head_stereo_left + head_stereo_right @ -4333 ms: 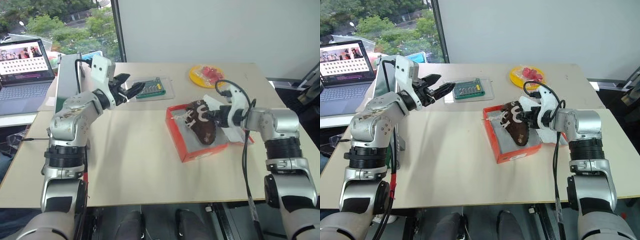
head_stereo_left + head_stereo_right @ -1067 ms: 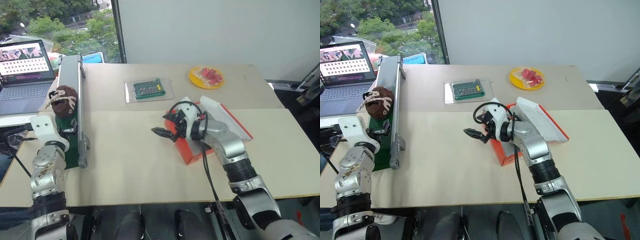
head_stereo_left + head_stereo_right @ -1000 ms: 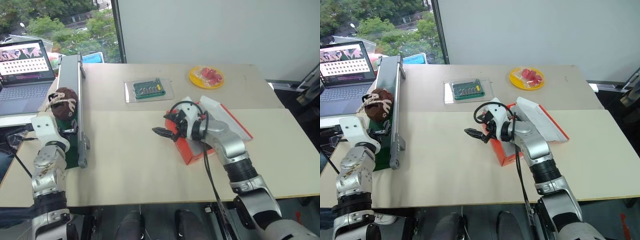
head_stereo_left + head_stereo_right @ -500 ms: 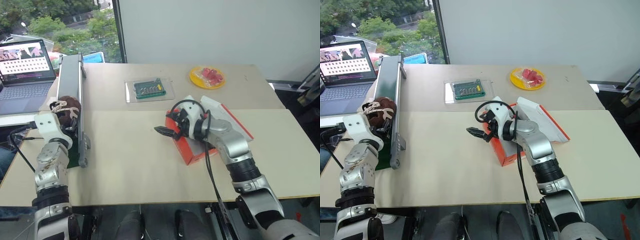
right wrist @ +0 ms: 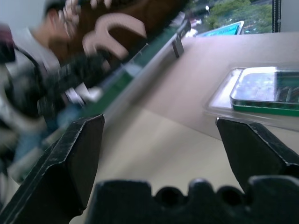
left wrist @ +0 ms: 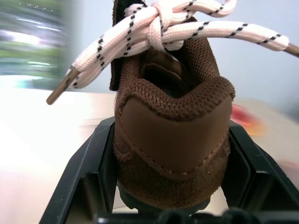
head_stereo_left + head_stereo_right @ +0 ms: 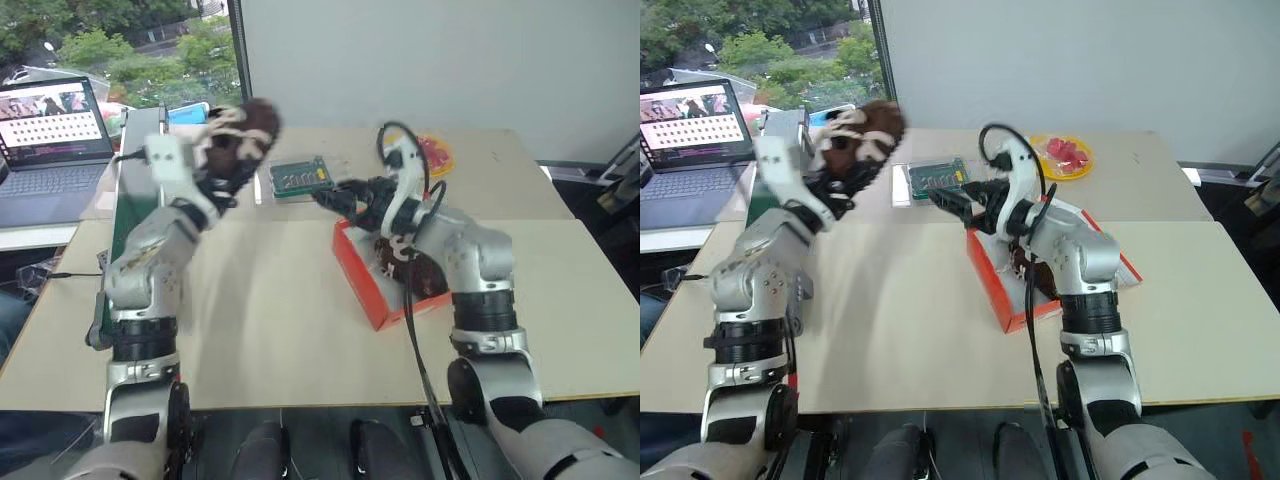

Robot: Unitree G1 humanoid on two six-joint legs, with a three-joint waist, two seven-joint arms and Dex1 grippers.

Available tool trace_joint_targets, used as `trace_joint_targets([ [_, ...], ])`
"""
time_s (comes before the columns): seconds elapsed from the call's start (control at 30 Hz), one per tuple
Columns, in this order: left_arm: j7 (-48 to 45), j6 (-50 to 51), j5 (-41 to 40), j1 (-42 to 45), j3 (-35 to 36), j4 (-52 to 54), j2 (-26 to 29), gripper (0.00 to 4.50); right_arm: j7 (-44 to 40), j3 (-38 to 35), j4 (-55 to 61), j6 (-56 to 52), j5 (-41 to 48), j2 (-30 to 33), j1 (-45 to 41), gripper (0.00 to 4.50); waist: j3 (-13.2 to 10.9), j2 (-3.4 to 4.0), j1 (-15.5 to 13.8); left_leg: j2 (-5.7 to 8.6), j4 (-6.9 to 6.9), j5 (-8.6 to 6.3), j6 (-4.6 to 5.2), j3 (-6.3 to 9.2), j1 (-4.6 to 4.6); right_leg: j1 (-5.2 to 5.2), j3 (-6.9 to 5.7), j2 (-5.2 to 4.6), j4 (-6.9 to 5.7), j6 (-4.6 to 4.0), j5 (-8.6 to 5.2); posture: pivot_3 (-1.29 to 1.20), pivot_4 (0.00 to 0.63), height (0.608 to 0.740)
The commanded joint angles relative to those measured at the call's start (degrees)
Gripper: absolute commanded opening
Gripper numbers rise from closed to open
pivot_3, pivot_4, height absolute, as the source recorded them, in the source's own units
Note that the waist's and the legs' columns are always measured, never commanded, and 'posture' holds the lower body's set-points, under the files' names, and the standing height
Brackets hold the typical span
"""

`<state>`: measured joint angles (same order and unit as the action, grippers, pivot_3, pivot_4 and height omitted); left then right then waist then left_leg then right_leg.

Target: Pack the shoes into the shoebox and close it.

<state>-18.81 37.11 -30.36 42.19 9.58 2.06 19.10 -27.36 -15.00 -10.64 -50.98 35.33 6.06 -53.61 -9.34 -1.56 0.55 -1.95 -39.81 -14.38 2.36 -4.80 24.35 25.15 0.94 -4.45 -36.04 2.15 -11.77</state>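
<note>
A pale gap (image 7: 379, 278) runs beside the shoe inside the shoebox, so the second brown shoe (image 7: 240, 140) will settle below the shoebox's rim when I lower it there.
One dark brown shoe (image 7: 243, 133) with beige laces hangs in the air over the table's left half, heel toward my wrist, and my left gripper (image 7: 222, 168) is shut on it. In the left wrist view the black fingers (image 6: 86, 172) press both sides of the shoe's heel (image 6: 173, 135). The orange-red shoebox (image 7: 353, 272) lies open at centre right with the other shoe (image 7: 415, 272) inside. My right gripper (image 7: 335, 197) hovers above the box's far left corner, open and empty, its fingers (image 5: 79, 154) wide apart and pointing at the raised shoe (image 5: 131, 23).
A clear tray with a green case of tool bits (image 7: 298, 180) lies just behind both grippers. A yellow plate (image 7: 1060, 152) with red pieces sits at the back right. A long grey and green rack (image 7: 122, 190) runs along the table's left edge, with a laptop (image 7: 55, 115) beyond it.
My left arm swung the shoe up from the rack and rightward toward the table's middle. My right gripper stayed open and rose from the box, uncovering the shoe inside.
</note>
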Motion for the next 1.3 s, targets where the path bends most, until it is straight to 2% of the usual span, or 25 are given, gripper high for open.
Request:
trace_joint_targets([
  [0.03,-2.18,3.82,-2.26,3.50,-4.29,6.57,-1.07,2.41,7.85,-10.92,-2.02,-2.79,9.82,-0.80,-6.13,4.50,0.00,0.01,0.32,0.00,0.01,0.00,0.00,0.00,-0.02,0.00,0.02,0.01,-0.01,0.00,0.00,0.00,0.150,0.740],
  [0.17,-1.93,5.34,-3.82,5.20,-4.63,7.24,-3.54,2.41,10.90,-12.68,-2.98,-3.56,12.32,-0.67,-6.73,4.50,0.00,0.04,0.85,-0.04,0.09,0.00,0.00,0.01,-0.10,0.00,0.04,0.04,0.00,-0.02,-0.01,0.00,0.150,0.740],
  [0.4,-2.63,6.60,-4.14,5.25,-5.83,7.73,-4.81,2.41,13.51,-13.35,-2.97,-2.51,14.13,-0.49,-6.27,4.50,-0.01,0.07,0.96,-0.01,0.07,0.01,0.00,0.07,-0.05,0.02,0.07,0.04,0.00,-0.03,-0.02,0.00,0.150,0.740],
  [0.5,-2.69,6.46,-3.54,5.05,-6.38,7.51,-4.92,2.41,14.09,-13.45,-2.11,-2.39,15.41,-0.67,-5.76,3.81,-0.02,0.07,0.81,-0.01,0.08,0.01,0.01,0.07,-0.04,0.02,0.07,0.03,0.01,-0.02,-0.02,0.00,0.150,0.740],
  [0.6,-2.51,6.26,-3.20,5.29,-6.12,7.18,-4.73,2.41,14.67,-13.48,-1.58,-2.16,16.07,-0.69,-5.65,2.68,-0.02,0.07,0.65,-0.01,0.07,0.01,0.01,0.07,-0.04,0.02,0.07,0.03,0.02,-0.02,-0.02,0.00,0.150,0.740],
  [0.7,-2.28,5.90,-2.51,5.44,-5.91,6.81,-4.31,2.41,15.22,-13.53,-1.53,-1.81,16.45,-0.70,-5.73,1.81,-0.02,0.07,0.63,-0.01,0.07,0.01,0.01,0.07,-0.04,0.02,0.07,0.03,0.02,-0.02,-0.02,0.00,0.150,0.740],
  [0.73,-2.26,5.83,-2.31,5.58,-5.63,6.56,-3.99,2.41,15.48,-13.69,-1.61,-1.51,16.53,-0.66,-5.94,1.39,-0.02,0.07,0.63,-0.01,0.07,0.01,0.01,0.07,-0.04,0.02,0.07,0.03,0.02,-0.03,-0.02,0.00,0.150,0.740],
  [0.8,-2.21,6.22,-3.00,5.84,-4.36,6.48,-3.70,3.34,15.21,-12.94,-1.86,-0.48,15.35,0.23,-6.23,0.84,-0.02,0.08,0.62,-0.01,0.08,0.01,0.01,0.07,-0.04,0.02,0.07,0.04,0.03,-0.02,-0.02,0.00,0.150,0.740],
  [0.87,-2.66,7.60,-5.84,6.36,-2.36,7.64,-3.68,4.04,13.08,-9.45,-3.50,3.34,9.92,4.02,-6.67,0.50,-0.03,0.09,0.63,-0.01,0.07,0.01,0.01,0.08,-0.03,0.02,0.06,0.04,0.03,-0.02,-0.02,0.00,0.150,0.740],
  [0.9,-2.81,7.92,-6.21,6.65,-2.13,8.23,-3.27,4.43,12.00,-8.66,-5.12,4.98,8.26,5.75,-7.39,0.47,-0.03,0.09,0.61,0.00,0.06,0.01,0.01,0.07,0.00,0.04,0.07,0.03,0.03,-0.02,-0.02,0.00,0.150,0.740],
  [0.93,-2.48,8.05,-6.07,7.06,-1.78,8.48,-2.78,4.50,10.77,-7.83,-6.89,6.56,6.65,7.66,-8.25,0.46,-0.03,0.09,0.47,0.00,0.05,0.01,0.01,0.07,0.00,0.04,0.06,0.03,0.04,-0.02,-0.02,0.00,0.150,0.740],
  [1.03,-1.14,8.43,-6.45,7.97,0.39,8.31,-1.30,4.50,7.13,-5.92,-10.95,9.31,3.66,12.22,-10.51,0.46,-0.05,0.10,0.32,0.02,0.05,0.01,0.02,0.06,0.00,0.02,0.05,0.03,0.08,-0.02,-0.03,0.00,0.150,0.740],
  [1.07,-1.34,8.77,-6.75,7.94,1.73,8.45,0.33,4.50,4.64,-3.95,-12.79,9.88,1.31,15.52,-11.71,0.46,-0.05,0.10,0.35,0.02,0.08,0.01,0.03,0.05,0.02,0.03,0.06,0.03,0.15,-0.01,-0.03,0.00,0.150,0.740],
  [1.2,-1.59,9.23,-6.46,6.99,4.02,8.57,4.51,4.50,-4.98,5.15,-18.05,11.90,-7.38,24.88,-14.14,0.45,-0.10,0.16,0.45,0.01,0.14,0.00,0.04,0.04,0.03,0.08,0.09,0.05,0.21,-0.01,-0.03,0.00,0.150,0.740],
  [1.3,-1.87,9.64,-5.57,4.73,3.85,9.00,6.66,4.50,-17.89,15.69,-18.94,11.12,-13.43,31.62,-13.22,0.45,-0.09,0.16,0.56,0.00,0.16,0.00,0.04,0.02,0.00,0.05,0.10,0.04,0.25,0.00,-0.03,0.00,0.150,0.740],
])
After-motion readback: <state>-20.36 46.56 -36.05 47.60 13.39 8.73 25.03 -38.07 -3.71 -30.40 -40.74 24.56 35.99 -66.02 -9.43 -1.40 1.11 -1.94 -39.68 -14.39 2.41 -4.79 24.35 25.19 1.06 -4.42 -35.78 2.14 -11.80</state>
